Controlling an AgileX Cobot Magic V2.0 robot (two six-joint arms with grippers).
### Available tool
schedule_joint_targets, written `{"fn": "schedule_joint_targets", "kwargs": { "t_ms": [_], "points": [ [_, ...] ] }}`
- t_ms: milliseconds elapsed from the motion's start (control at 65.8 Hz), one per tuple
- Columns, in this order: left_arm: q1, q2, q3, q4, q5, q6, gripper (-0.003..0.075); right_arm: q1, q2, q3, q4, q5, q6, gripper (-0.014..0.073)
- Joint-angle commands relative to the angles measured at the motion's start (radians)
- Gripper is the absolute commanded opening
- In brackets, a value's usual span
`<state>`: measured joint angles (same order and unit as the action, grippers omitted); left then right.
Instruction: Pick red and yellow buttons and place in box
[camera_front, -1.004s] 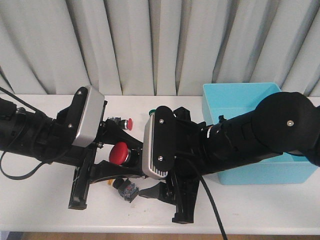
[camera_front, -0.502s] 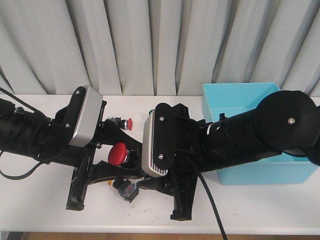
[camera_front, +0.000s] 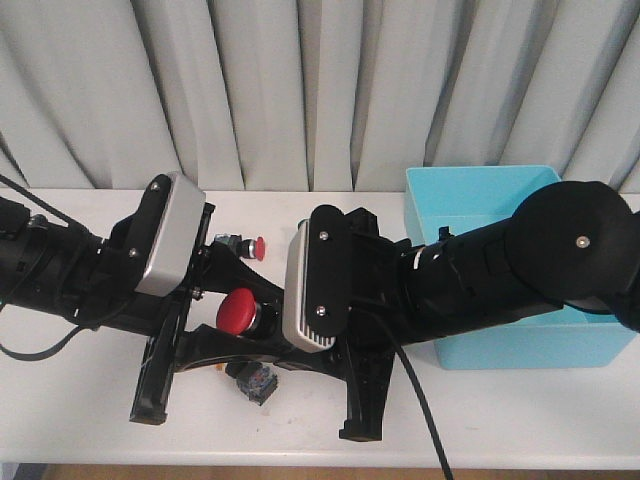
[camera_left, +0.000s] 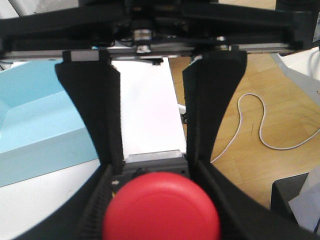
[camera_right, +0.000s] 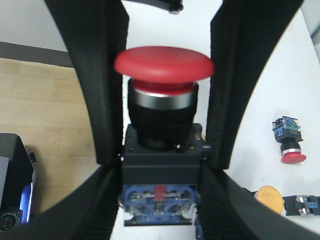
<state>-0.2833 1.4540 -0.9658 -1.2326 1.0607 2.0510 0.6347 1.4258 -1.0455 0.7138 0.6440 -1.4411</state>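
Both grippers are closed on the large red button (camera_front: 238, 311), so my left gripper should open first, and then my right gripper should carry the button into the light-blue box (camera_front: 485, 205).
A large red button (camera_front: 237, 311) hangs above the table between both arms, its cap turned toward the left wrist. My left gripper (camera_front: 228, 335) is shut on it just below the cap (camera_left: 161, 207). In the right wrist view my right gripper (camera_right: 161, 167) is shut on the button's black body (camera_right: 161, 165), its fingers pressed against both sides. A small red button (camera_front: 250, 244) lies further back on the table. A yellow button (camera_right: 270, 196) lies below the grippers; only an orange sliver (camera_front: 221, 366) of its cap shows in the front view, along with its dark body. The light-blue box (camera_front: 480, 180) stands at the right, behind my right arm.
Another switch body with a blue base (camera_front: 256, 381) lies on the table under the grippers. The white table's (camera_front: 500, 410) front edge is close below both arms. Grey curtains hang behind. The two arms overlap at the table's middle.
My right gripper's fingers have closed from wide open onto the red button's body. My left arm has drifted slightly left and down, still holding the button.
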Motion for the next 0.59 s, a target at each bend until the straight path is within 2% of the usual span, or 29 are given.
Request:
{"fn": "schedule_joint_targets", "kwargs": {
  "t_ms": [0, 91, 228, 441, 578],
  "points": [
    [-0.005, -0.029, -0.023, -0.105, 0.023, -0.014, 0.0375, -0.003, -0.029, -0.034, 0.054, -0.034, 0.004, 0.0187],
    [-0.005, -0.029, -0.023, -0.119, 0.010, -0.050, 0.0477, -0.003, -0.029, -0.034, 0.054, -0.032, 0.004, 0.0188],
    [-0.005, -0.029, -0.023, -0.116, -0.025, -0.100, 0.0570, -0.003, -0.029, -0.034, 0.054, -0.032, 0.009, 0.0188],
    [-0.005, -0.029, -0.023, -0.099, -0.057, -0.116, 0.0589, -0.004, -0.035, -0.034, 0.014, -0.040, 0.019, 0.0188],
    [-0.005, -0.029, -0.023, -0.096, -0.084, -0.116, 0.0587, -0.005, -0.066, -0.034, -0.103, -0.083, 0.149, 0.0188]
  ]
}}
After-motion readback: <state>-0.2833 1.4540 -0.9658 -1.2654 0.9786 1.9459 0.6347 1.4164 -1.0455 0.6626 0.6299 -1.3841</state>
